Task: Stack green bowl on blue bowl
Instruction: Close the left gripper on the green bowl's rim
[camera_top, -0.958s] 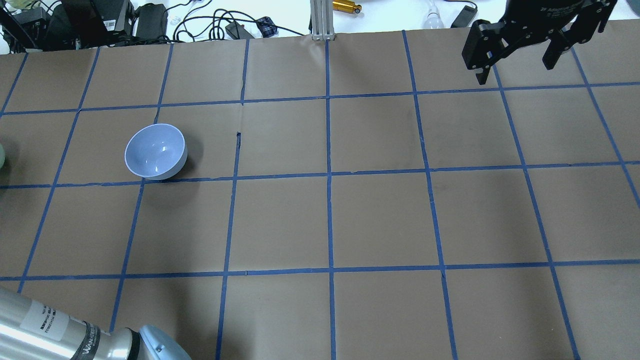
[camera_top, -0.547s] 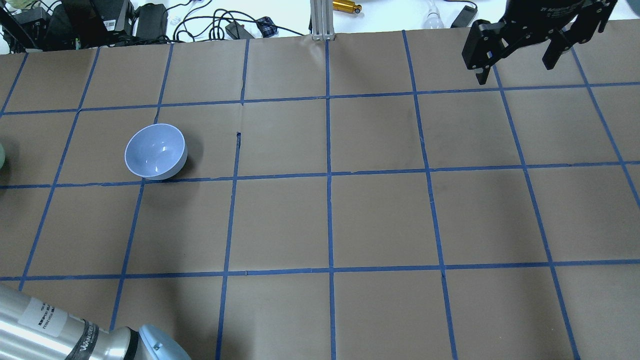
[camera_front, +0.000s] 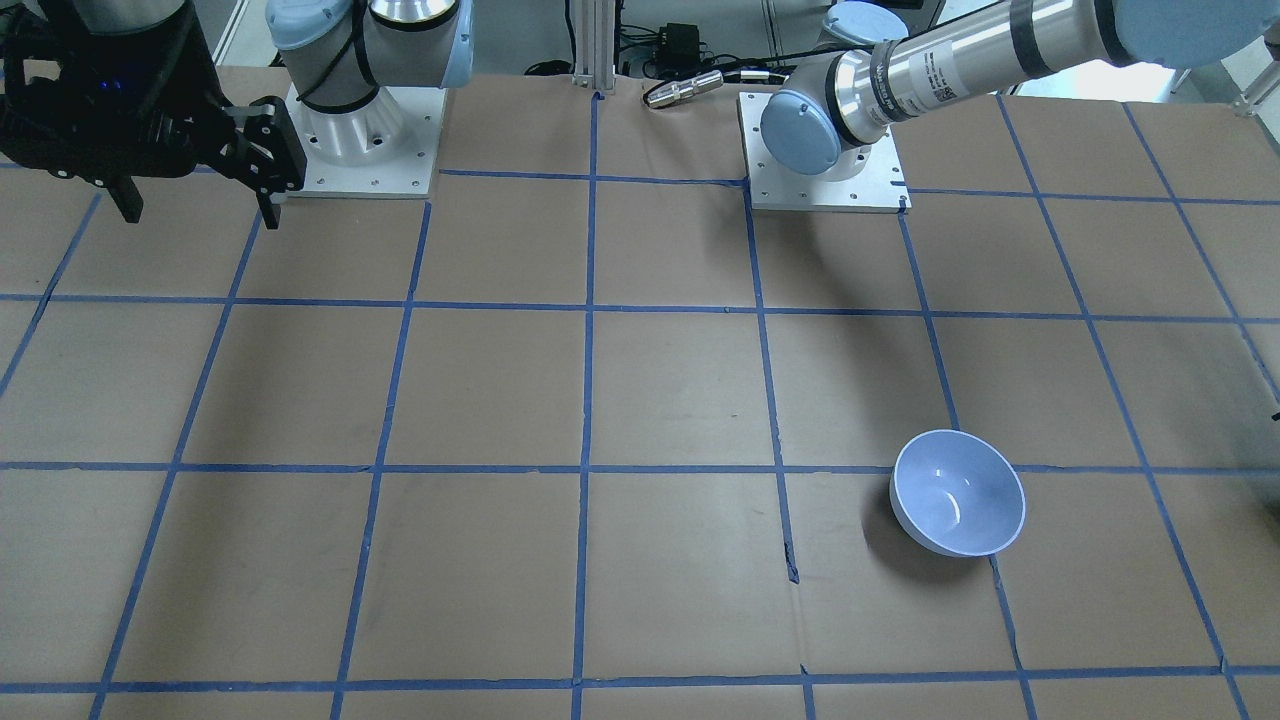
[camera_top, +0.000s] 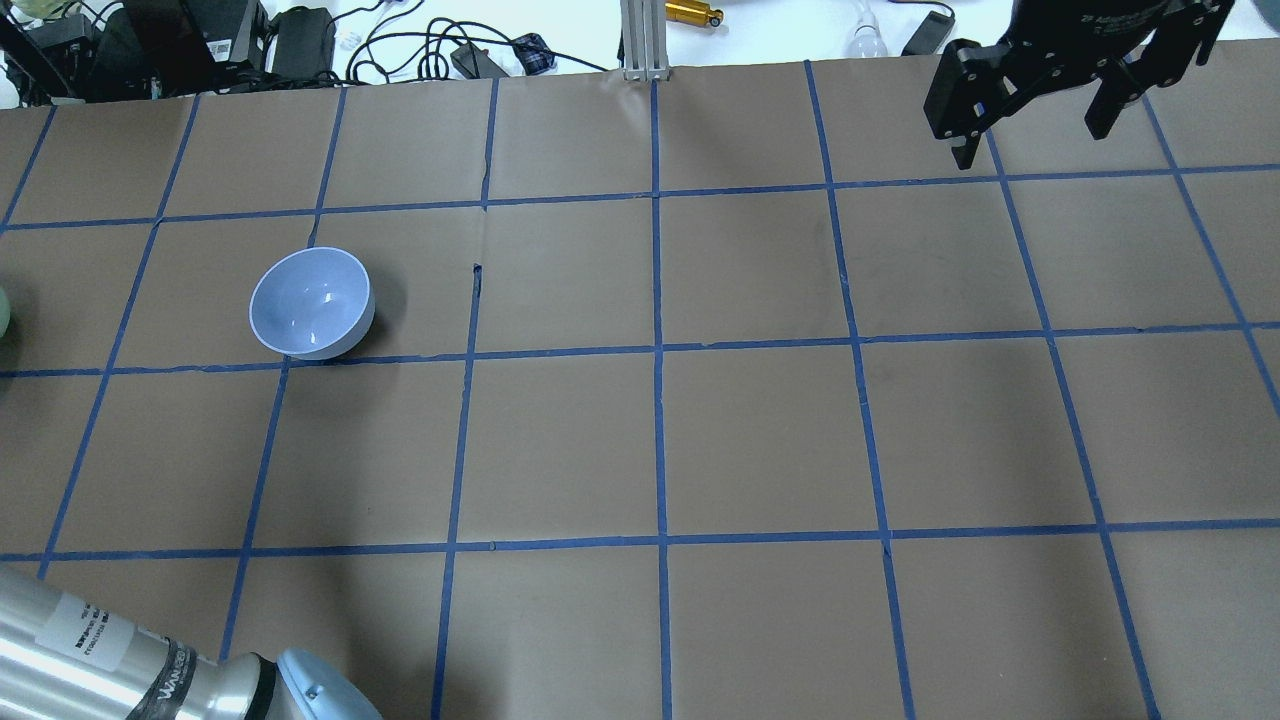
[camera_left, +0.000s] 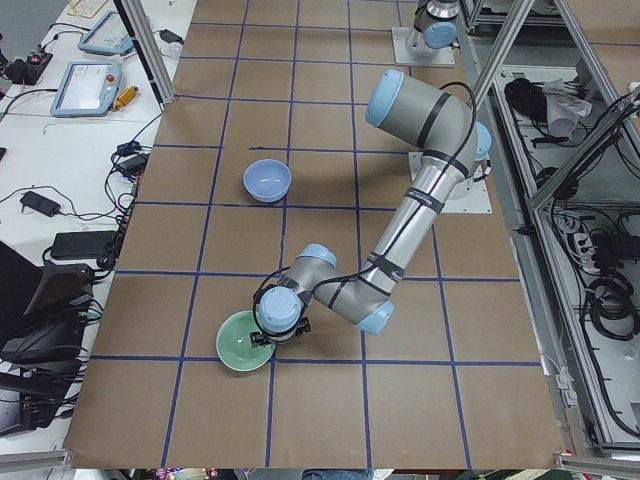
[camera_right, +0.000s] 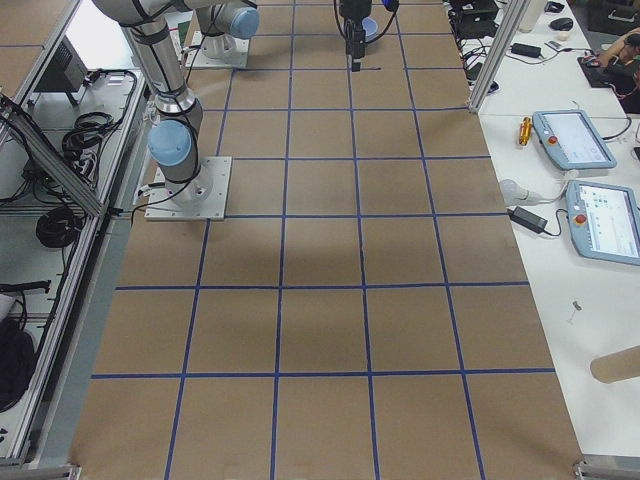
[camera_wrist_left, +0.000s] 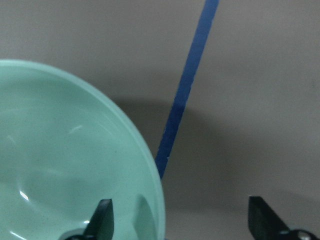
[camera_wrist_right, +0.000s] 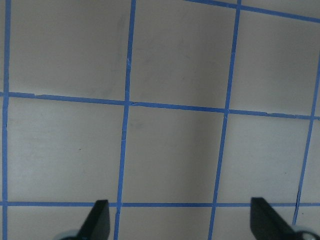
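I expect the green bowl (camera_wrist_left: 75, 150) to sit deep inside the blue bowl (camera_front: 957, 493), almost rim to rim, when I lower it, because the blue bowl is empty and has a wide opening.
The green bowl (camera_left: 238, 346) stands upright near the table's left end; only a sliver of it shows at the overhead view's left edge (camera_top: 3, 310). My left gripper (camera_wrist_left: 180, 220) is open and straddles the bowl's rim (camera_wrist_left: 150, 175). One finger (camera_wrist_left: 102, 217) is inside the bowl and the other is outside it over the paper. The blue bowl (camera_top: 311, 302) stands upright and empty about two grid squares away, also seen in the front view (camera_front: 958, 490). My right gripper (camera_top: 1035, 130) is open and empty, high over the table's far right.
The table is brown paper with a blue tape grid (camera_top: 660, 350). Cables and power bricks (camera_top: 300, 40) and an aluminium post (camera_top: 640, 40) lie along its far edge. Both arm bases (camera_front: 825, 185) stand at the robot's side. Teach pendants (camera_left: 95, 85) lie on the side bench.
The left arm's link at the overhead view's lower left has shifted slightly towards the left edge. The blue bowl and the right gripper have not moved.
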